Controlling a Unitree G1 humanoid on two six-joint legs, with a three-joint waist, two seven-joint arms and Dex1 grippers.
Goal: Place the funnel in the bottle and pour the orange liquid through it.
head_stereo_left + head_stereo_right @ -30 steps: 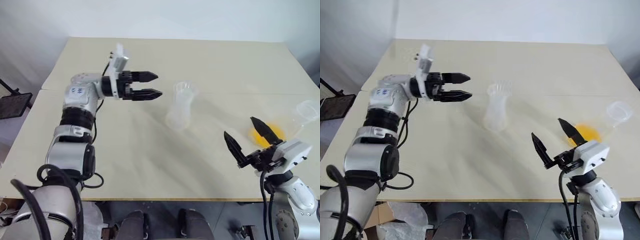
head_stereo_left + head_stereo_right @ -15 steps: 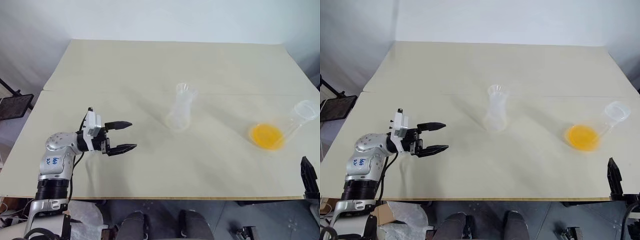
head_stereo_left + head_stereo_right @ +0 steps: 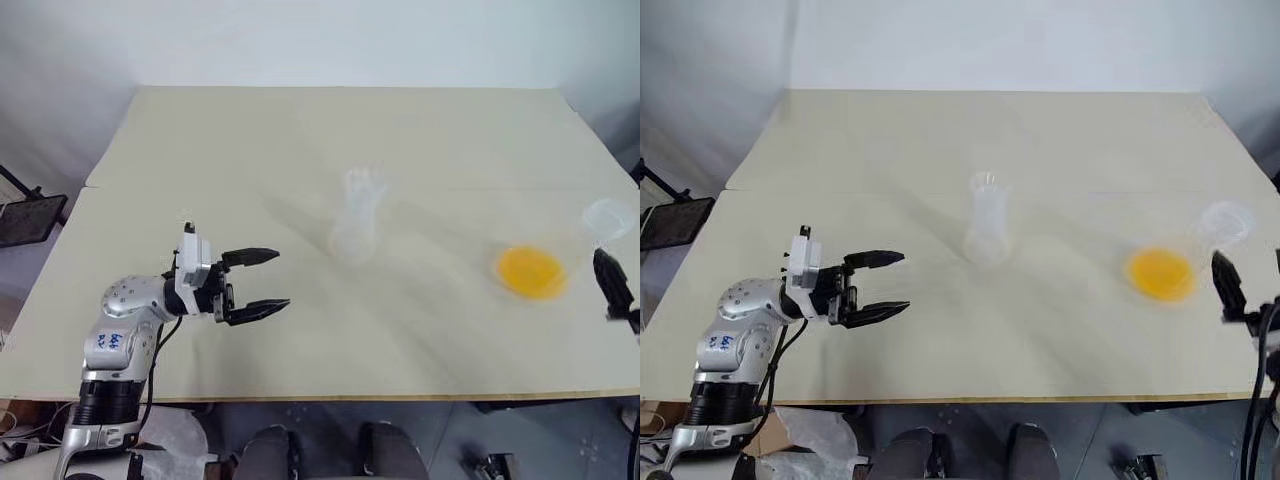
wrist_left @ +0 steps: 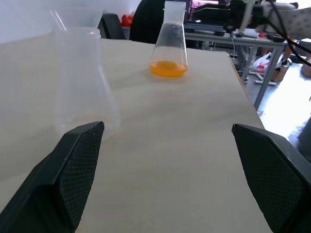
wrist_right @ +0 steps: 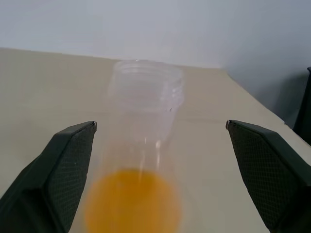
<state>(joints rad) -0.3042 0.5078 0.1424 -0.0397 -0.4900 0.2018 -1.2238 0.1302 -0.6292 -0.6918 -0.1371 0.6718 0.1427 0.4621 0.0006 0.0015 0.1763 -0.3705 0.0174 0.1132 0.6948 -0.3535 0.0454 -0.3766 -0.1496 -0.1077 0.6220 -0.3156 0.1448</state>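
Note:
The orange liquid (image 3: 531, 272) sits low below the clear flask's neck (image 3: 603, 224), so the liquid will pour out only when the robot tips the flask steeply.
The clear conical bottle (image 3: 355, 228) stands at the middle of the table, and the clear funnel (image 4: 77, 17) sits in its mouth. A second clear flask (image 3: 600, 225) stands at the right with the orange liquid (image 3: 531, 271) pooled in its base. My left gripper (image 3: 282, 279) hovers over the front left of the table, open and empty, pointing toward the bottle from well short of it. My right gripper (image 5: 160, 124) is at the table's right edge, open, with the orange flask (image 5: 143, 121) straight ahead between its spread fingers (image 3: 610, 283), not touching.
The beige table (image 3: 300, 130) has a seam running across its middle. A black stand (image 3: 25, 215) sits off its left side. Beyond the far right edge, the left wrist view shows desks with equipment (image 4: 228, 19).
My left gripper has dropped back from beside the bottle to the front left. My right arm has swung out to the right edge, beside the orange flask. Bottle and flask stay put.

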